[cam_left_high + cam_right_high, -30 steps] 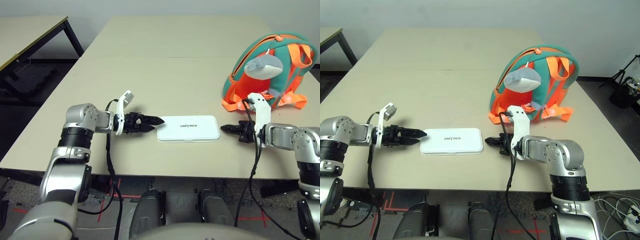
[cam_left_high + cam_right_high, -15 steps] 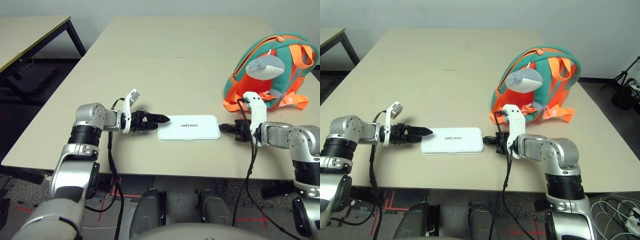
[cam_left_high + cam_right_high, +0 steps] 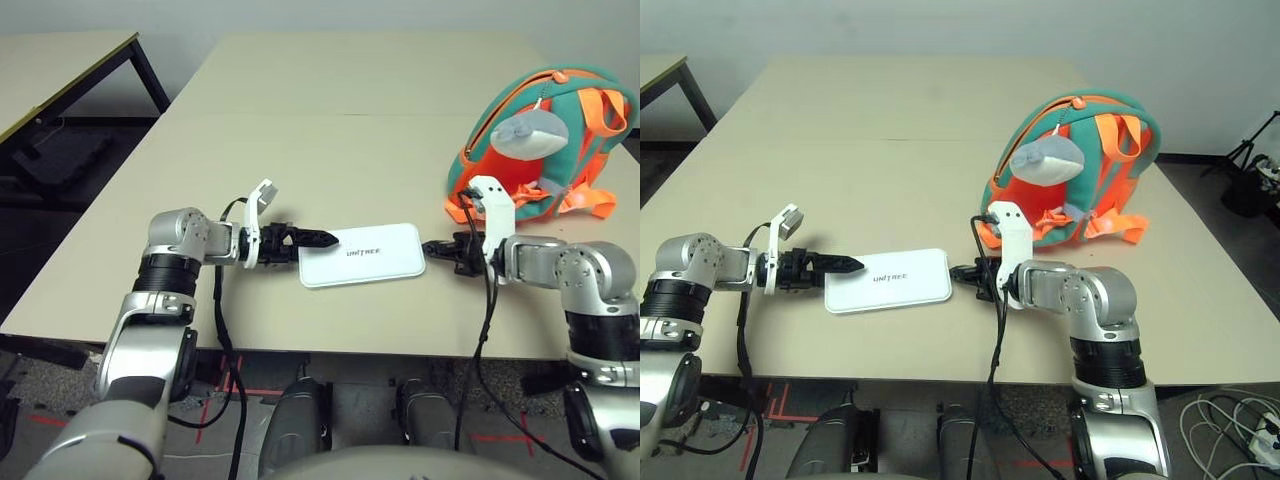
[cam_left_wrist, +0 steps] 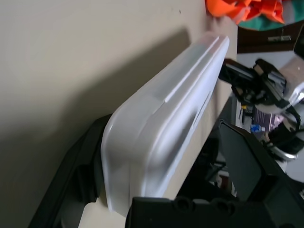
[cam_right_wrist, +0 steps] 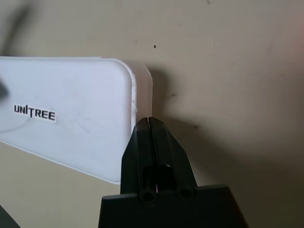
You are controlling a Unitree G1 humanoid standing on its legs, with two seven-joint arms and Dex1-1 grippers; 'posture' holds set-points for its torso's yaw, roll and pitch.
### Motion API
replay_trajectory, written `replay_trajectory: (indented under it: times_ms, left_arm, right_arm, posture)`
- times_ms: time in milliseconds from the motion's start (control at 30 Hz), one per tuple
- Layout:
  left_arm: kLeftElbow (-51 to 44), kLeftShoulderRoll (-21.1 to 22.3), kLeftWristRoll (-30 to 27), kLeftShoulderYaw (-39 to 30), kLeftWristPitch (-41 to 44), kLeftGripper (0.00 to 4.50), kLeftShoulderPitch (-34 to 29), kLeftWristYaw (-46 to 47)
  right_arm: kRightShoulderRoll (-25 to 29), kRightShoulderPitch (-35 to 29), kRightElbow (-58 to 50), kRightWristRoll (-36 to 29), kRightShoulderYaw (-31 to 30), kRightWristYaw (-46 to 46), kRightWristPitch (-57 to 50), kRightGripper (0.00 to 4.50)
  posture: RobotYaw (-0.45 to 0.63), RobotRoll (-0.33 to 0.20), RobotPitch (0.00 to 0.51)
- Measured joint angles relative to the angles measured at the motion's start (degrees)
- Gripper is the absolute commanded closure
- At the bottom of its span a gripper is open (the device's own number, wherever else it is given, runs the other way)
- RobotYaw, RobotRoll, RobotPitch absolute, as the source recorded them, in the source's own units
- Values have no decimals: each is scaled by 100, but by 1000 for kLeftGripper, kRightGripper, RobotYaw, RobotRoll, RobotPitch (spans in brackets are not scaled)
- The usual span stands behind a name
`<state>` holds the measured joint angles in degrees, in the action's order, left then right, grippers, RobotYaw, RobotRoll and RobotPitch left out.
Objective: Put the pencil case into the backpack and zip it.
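Note:
The pencil case [image 3: 362, 256] will slide in end first, on edge, when I push it, because the backpack's zip leaves a narrow gap [image 3: 499, 114] along its side.
The white pencil case [image 3: 362, 253] with "UNITREE" lettering lies flat near the table's front edge, slightly turned. My left gripper [image 3: 318, 242] is open at the case's left end, and that end of the pencil case [image 4: 161, 123] sits between its two black fingers [image 4: 76, 175]. At the right end my right gripper [image 3: 430, 248] is shut, and its tip [image 5: 149, 122] presses the short edge of the case [image 5: 71, 114]. The teal and orange backpack [image 3: 575, 120] stands upright at the far right behind the right arm, with a grey-white plush fish [image 3: 528, 132] hanging on its front.
The beige table [image 3: 330, 150] stretches back beyond the case. Orange straps [image 3: 465, 210] spill onto it beside the right wrist. A second table [image 3: 60, 60] with a black frame stands off to the far left. Black cables hang from both wrists over the front edge.
The right gripper has moved left, pushing the pencil case left and turning it slightly. The case's left end now sits between the left gripper's fingers, which have held their place over the last half second.

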<state>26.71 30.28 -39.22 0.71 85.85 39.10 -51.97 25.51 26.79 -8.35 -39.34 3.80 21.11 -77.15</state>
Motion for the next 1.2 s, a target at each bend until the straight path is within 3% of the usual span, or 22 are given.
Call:
replay_trajectory:
  times_ms: [333,567,700,800,967,1067,1200]
  left_arm:
    - [-221,220,-366,365,281,2924,-179,-608]
    - [-266,252,-364,406,38,3061,-178,-738]
    - [-443,297,-361,422,-158,3061,-175,-787]
    - [-704,491,-365,352,-273,3061,-158,-772]
    - [-1146,1019,-370,-19,-389,3061,29,-683]
    - [-1350,1114,-405,-235,-420,3061,202,-663]
    - [-1396,1131,-403,-524,-490,3061,373,-514]
  right_arm:
    - [-65,7,52,206,-10,56,85,4500]
    - [-66,15,56,243,-7,95,182,4500]
    - [183,121,-41,226,-6,397,392,3625]
    - [573,115,-454,157,174,561,442,2623]
    - [1143,29,-1687,-618,1359,720,-490,1033]
    - [1312,-212,-2325,-1099,2045,779,-1098,68]
    - [1593,-814,-3064,-1876,3138,623,-1302,0]
  posture:
    - [-60,0,77]
    - [-53,0,76]
    - [-46,0,78]
    - [-44,0,79]
    - [-71,0,87]
    - [-100,0,95]
    - [-140,0,100]
